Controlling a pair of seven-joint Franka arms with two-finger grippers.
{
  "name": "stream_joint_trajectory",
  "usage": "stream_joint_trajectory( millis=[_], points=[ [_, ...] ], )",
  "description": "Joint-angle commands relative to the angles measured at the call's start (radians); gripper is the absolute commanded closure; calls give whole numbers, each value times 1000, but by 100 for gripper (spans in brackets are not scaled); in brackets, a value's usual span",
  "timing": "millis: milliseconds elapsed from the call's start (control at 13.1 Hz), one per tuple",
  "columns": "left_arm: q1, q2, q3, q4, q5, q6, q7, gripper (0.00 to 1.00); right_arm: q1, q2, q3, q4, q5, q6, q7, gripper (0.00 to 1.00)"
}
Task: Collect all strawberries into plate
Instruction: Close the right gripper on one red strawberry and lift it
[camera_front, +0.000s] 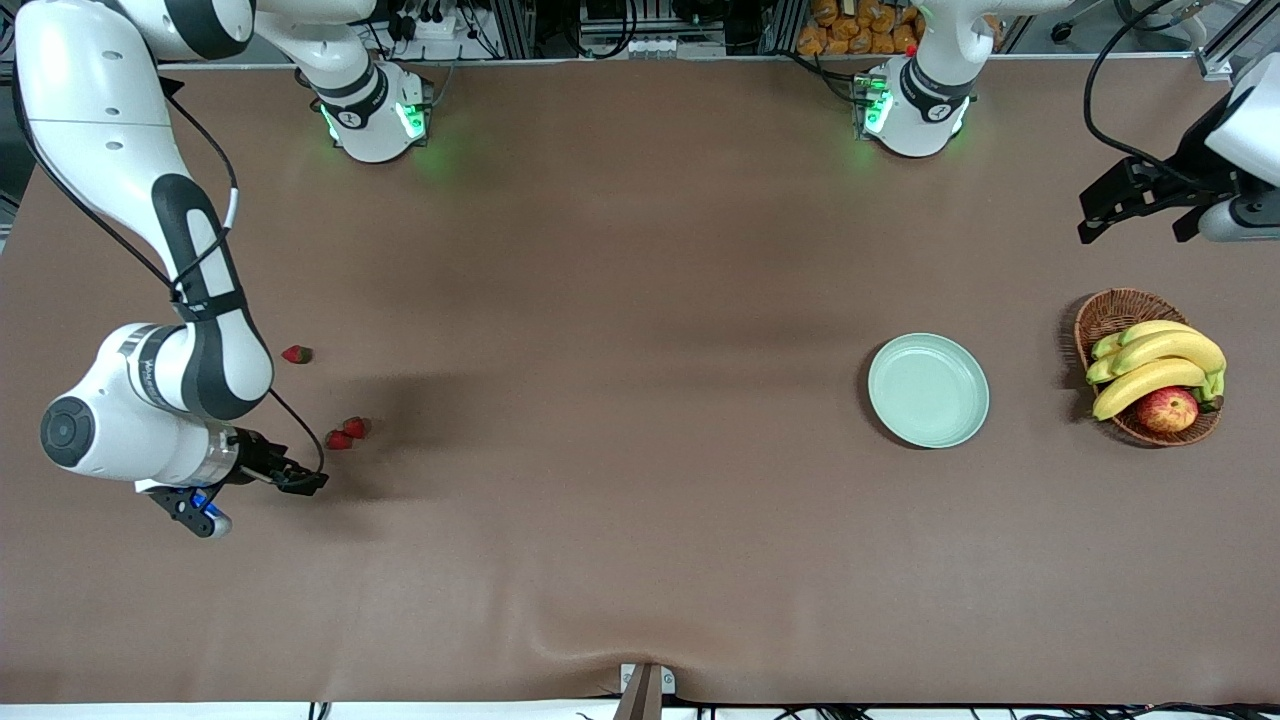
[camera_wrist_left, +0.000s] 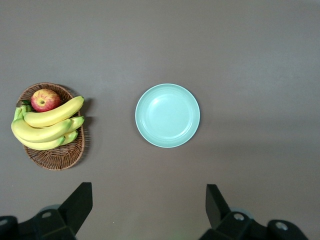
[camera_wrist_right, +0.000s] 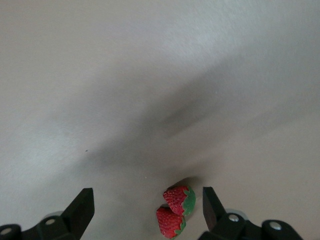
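Note:
The strawberry (camera_front: 339, 440) closest to my finger will come away by itself when I lift it, because the touching strawberries meet only at their rounded sides (camera_front: 348, 433).
Three small red strawberries lie on the brown table near the right arm's end: one alone (camera_front: 296, 354), and two touching each other (camera_front: 356, 427) (camera_front: 339, 440) nearer the front camera. The right gripper (camera_front: 300, 481) is open and empty, low beside the pair; in the right wrist view the two berries (camera_wrist_right: 179, 200) (camera_wrist_right: 169, 223) lie between its fingers, close to one fingertip (camera_wrist_right: 210, 206). The pale mint-green plate (camera_front: 928, 390) sits empty toward the left arm's end, also in the left wrist view (camera_wrist_left: 167, 115). The left gripper (camera_wrist_left: 149, 200) is open and empty, held high near the table's end (camera_front: 1140, 205).
A brown wicker basket (camera_front: 1110, 312) with bananas (camera_front: 1150, 370) and a red-yellow apple (camera_front: 1167, 409) stands beside the plate, toward the left arm's end. It also shows in the left wrist view (camera_wrist_left: 55, 155). The arm bases stand along the table's edge farthest from the front camera.

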Motion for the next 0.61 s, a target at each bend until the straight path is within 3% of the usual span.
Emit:
stream_joint_trajectory(
  millis=[0, 535],
  points=[
    [-12, 14, -4, 14, -4, -1, 1, 0, 8, 13, -5, -18, 10, -4, 88, 6],
    [-9, 12, -4, 14, -4, -9, 5, 0, 8, 47, -11, -44, 10, -19, 130, 14]
  ],
)
